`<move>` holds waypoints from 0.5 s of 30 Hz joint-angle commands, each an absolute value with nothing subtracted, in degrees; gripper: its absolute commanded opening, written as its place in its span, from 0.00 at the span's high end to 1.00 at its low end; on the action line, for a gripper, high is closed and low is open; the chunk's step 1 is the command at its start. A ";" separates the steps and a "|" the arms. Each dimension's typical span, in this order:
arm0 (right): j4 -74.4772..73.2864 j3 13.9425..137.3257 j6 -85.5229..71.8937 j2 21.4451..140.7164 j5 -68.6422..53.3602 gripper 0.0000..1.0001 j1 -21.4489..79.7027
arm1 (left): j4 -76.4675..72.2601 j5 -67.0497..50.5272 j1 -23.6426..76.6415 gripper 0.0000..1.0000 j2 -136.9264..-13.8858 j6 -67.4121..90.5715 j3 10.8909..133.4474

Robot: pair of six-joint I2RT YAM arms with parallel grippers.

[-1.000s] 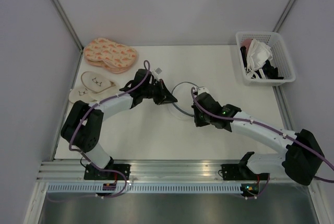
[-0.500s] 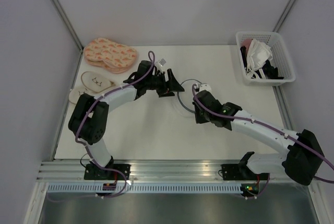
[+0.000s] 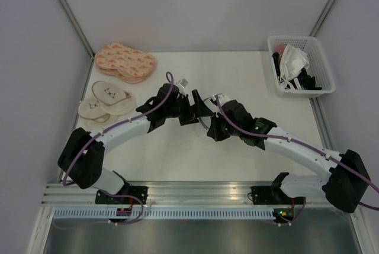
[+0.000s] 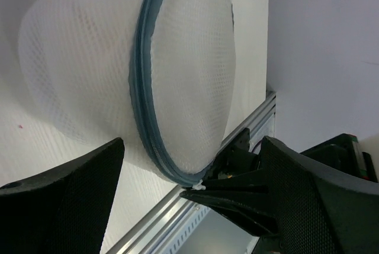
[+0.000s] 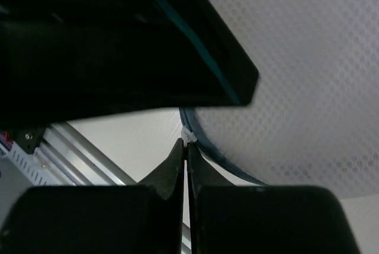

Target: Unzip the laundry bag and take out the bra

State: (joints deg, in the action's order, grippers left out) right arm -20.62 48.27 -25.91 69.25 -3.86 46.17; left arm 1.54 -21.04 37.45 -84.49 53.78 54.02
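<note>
My right gripper should swing round and pull the zip pull it is holding along the bag's near rim (image 5: 228, 164), because the zip pull sits where the laundry bag's rim bends (image 5: 189, 136).
The laundry bag (image 4: 183, 70) is a white mesh drum with a blue-grey zip line (image 4: 137, 88) round its rim, lying on the table. In the top view it is almost wholly covered by the two grippers. My left gripper (image 4: 189, 147) (image 3: 198, 107) stands wide open, one finger on either side of the bag. My right gripper (image 5: 186, 143) (image 3: 212, 129) is shut on the small white zip pull (image 5: 188, 135) (image 4: 201, 186) at the bag's rim. I cannot make out the bra through the mesh.
A pink patterned pair of slippers (image 3: 124, 61) and a cream pair (image 3: 106, 100) lie at the far left. A white lattice basket (image 3: 269, 44) with cloth pieces stands at the far right corner. The metal rail (image 3: 195, 195) runs along the near edge.
My left gripper has gone from shut to wide open and moved right, over the bag. My right gripper has shifted left and away from the bases, still pinched on the zip pull.
</note>
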 commanded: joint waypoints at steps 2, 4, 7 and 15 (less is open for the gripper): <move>-14.33 48.51 -24.52 71.97 -9.84 1.00 46.41 | 2.02 -21.18 40.34 0.02 -88.76 58.27 54.40; -14.33 48.78 -24.61 72.51 -9.49 1.00 46.41 | 1.76 -21.01 40.69 0.10 -89.82 58.53 54.06; -14.50 48.78 -24.61 72.42 -9.32 1.00 46.41 | 0.88 -20.31 40.69 0.30 -89.91 57.75 53.79; -19.77 49.39 -24.43 70.31 -5.10 1.00 46.41 | 0.62 -18.90 40.61 0.98 -91.05 57.39 55.19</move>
